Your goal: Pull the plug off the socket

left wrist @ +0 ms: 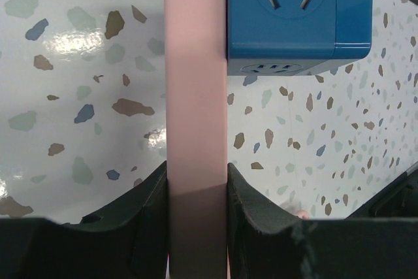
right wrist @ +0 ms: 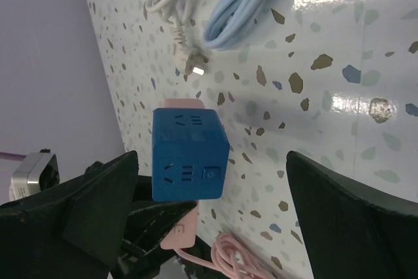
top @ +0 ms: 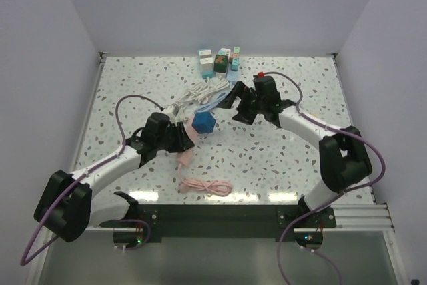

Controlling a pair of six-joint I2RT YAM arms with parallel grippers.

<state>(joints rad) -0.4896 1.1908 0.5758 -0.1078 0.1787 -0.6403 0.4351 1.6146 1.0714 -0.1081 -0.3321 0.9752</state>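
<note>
The blue cube is joined to the pink power strip in my left gripper, so next my right gripper comes in and grips the cube before they are pulled apart.
A blue cube socket is at the table's middle, with a flat pink power strip against its left side. My left gripper is shut on the pink power strip, both fingers pressed on its sides, and the blue cube is just right of the power strip's far end. My right gripper is open, just right of the cube and apart from it. In the right wrist view the cube lies beyond the open right gripper's fingers without touching them, and the pink power strip shows behind it.
The power strip's pink cable lies coiled near the front edge. White cable and light blue cable lie behind the cube. Several small adapters stand at the back. The right arm has a red tip on it.
</note>
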